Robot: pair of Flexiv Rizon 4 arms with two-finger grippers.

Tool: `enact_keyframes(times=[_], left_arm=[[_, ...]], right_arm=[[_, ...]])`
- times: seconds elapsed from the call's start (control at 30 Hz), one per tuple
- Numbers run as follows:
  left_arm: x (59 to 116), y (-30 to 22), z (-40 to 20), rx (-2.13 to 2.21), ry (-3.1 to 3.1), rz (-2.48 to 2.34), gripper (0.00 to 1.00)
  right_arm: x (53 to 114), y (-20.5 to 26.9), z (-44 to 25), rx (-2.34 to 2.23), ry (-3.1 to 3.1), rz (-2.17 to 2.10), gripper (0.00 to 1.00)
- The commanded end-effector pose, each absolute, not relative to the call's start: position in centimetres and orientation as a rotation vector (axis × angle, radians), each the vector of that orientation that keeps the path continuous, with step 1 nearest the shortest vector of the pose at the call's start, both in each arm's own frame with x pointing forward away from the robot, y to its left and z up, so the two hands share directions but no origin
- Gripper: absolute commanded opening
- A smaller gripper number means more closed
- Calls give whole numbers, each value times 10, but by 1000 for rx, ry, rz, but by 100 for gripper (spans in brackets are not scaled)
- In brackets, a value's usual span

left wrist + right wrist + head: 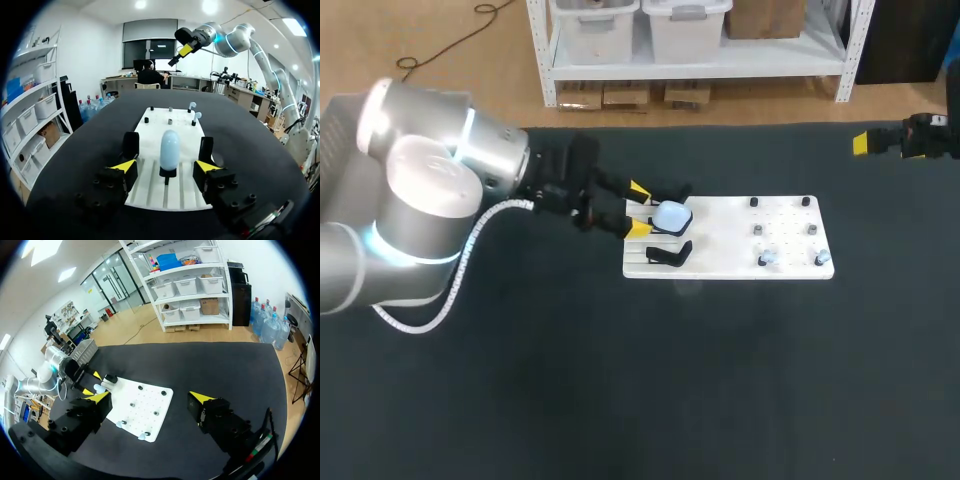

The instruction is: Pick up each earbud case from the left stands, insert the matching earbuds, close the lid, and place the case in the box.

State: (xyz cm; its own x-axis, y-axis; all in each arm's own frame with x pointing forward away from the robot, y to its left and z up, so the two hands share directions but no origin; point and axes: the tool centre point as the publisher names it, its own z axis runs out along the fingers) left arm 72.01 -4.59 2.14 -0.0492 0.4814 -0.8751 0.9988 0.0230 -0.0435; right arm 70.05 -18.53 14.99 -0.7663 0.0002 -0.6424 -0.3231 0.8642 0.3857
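My gripper will open the rounded top of the pale blue earbud case, and the case will show empty sockets because the pale earbuds sit out on pegs.
A pale blue earbud case stands upright on a black stand at the near end of the white board. My left gripper is open around it, one yellow-tipped finger on each side, with a gap to the case on both. From above, the case lies between the left gripper's fingertips. Two small pale earbuds sit on pegs at the board's right end. My right gripper hangs open and empty, high over the table's far right.
An empty black stand is at the board's near left corner. Several small dark pegs dot the right half of the white board. Dark tabletop surrounds the board on all sides.
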Motion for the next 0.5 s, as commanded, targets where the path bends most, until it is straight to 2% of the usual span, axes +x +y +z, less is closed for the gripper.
enact_keyframes(times=[0.03,0.5], left_arm=[[724,-51,18,1538,1604,-955,70],[734,-65,14,1550,1595,-957,62]], right_arm=[[700,-186,150,-234,2373,642,100],[700,-186,150,-234,2373,642,100]])
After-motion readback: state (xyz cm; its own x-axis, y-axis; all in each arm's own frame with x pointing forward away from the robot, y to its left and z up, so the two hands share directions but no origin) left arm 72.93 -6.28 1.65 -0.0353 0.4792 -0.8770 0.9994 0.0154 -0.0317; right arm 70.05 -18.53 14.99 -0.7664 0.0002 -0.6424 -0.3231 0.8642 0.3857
